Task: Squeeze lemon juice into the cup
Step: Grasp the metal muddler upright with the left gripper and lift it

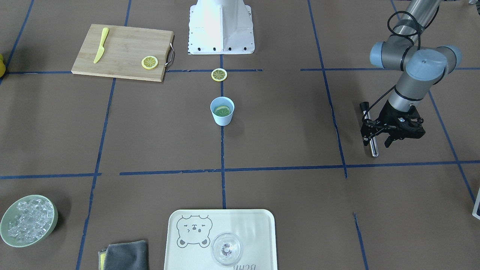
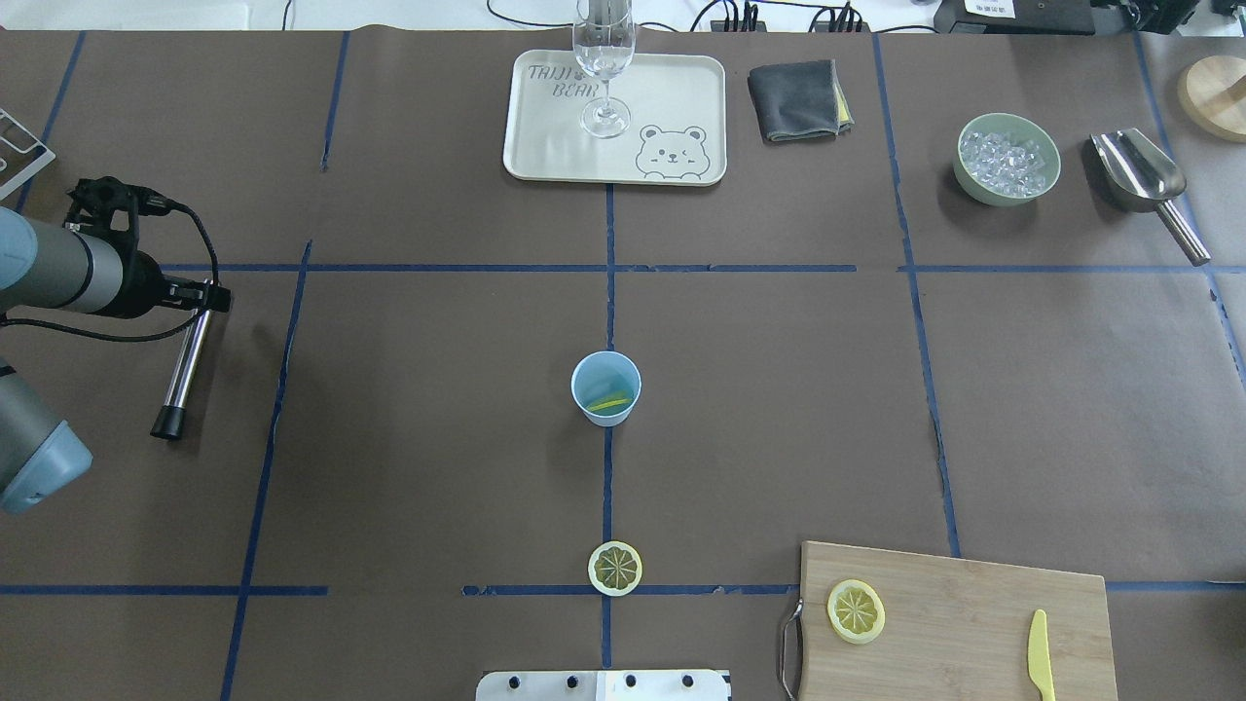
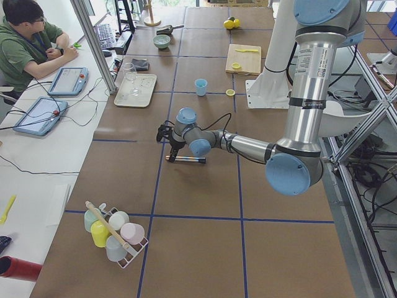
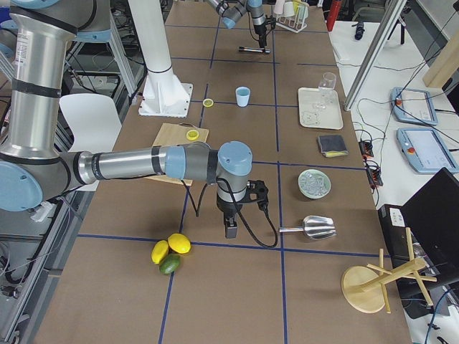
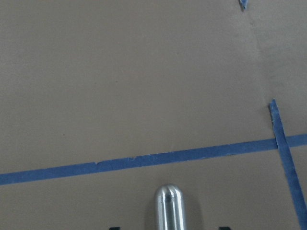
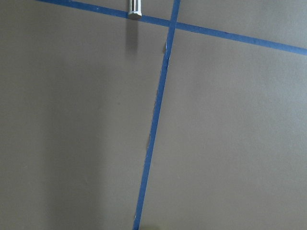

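The lemon slice (image 1: pixel 221 111) sits low inside the pale-blue cup's sides (image 1: pixel 222 118). The slice will stay there when I grasp the metal rod, because the rod lies on the table away from the cup.
The pale-blue cup (image 1: pixel 222 110) stands upright at the table's middle, with a lemon slice lying inside it; it also shows in the overhead view (image 2: pixel 605 387). A second lemon slice (image 1: pixel 219 74) lies on the table between the cup and the robot's base. A third slice (image 1: pixel 149 62) lies on the cutting board (image 1: pixel 123 52). My left gripper (image 1: pixel 377 141) is low over the table far from the cup, open, its jaws either side of a metal rod (image 2: pixel 185 360) lying there. My right gripper (image 4: pixel 231 229) hangs near the table's end, wide open.
A yellow knife (image 1: pixel 101 45) lies on the board. A tray (image 1: pixel 221 219) holds a clear glass (image 1: pixel 226 248). A green bowl of ice (image 1: pixel 28 220), a grey cloth (image 1: pixel 125 256), a metal scoop (image 2: pixel 1139 175) and whole lemons (image 4: pixel 172 247) lie around.
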Controlling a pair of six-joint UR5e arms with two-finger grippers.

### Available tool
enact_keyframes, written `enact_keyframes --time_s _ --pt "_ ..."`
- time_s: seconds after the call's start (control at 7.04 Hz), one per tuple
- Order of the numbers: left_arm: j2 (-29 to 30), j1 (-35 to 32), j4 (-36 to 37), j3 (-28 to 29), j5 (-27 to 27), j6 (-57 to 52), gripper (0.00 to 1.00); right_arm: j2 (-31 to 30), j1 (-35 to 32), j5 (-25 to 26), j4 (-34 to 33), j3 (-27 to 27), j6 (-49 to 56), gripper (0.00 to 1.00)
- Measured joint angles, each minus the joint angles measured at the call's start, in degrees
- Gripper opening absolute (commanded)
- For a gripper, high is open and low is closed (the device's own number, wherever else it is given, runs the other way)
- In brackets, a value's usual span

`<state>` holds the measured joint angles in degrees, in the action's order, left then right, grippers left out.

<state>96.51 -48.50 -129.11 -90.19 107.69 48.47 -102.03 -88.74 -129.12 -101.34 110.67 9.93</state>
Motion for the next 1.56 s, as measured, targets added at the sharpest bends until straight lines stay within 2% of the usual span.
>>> enact_keyframes --time_s 0.28,0.43,0.57,0.71,1.14,1.56 --pt "0.1 0.7 0.0 0.8 -0.2 -0.2 0.70 0.0 -0.2 0.0 0.0 -0.1 0.1 1.00" --pt "0.1 0.8 0.0 1.3 -0.3 -0.3 0.64 0.0 -0.3 0.0 0.0 -0.1 0.1 1.00" --pt "0.1 0.9 0.0 1.6 -0.3 -0.4 0.07 0.0 -0.3 0.0 0.0 -0.2 0.0 1.00" --pt "0.1 0.9 0.0 1.6 -0.3 -0.4 0.00 0.0 -0.3 0.0 0.0 -0.2 0.1 1.00" --pt "0.0 0.9 0.1 0.6 -0.2 -0.6 0.00 0.0 -0.4 0.0 0.0 -0.2 0.0 1.00" --pt "-0.5 0.7 0.3 -5.6 -0.4 -2.7 0.00 0.0 -0.6 0.0 0.0 -0.3 -0.1 1.00"
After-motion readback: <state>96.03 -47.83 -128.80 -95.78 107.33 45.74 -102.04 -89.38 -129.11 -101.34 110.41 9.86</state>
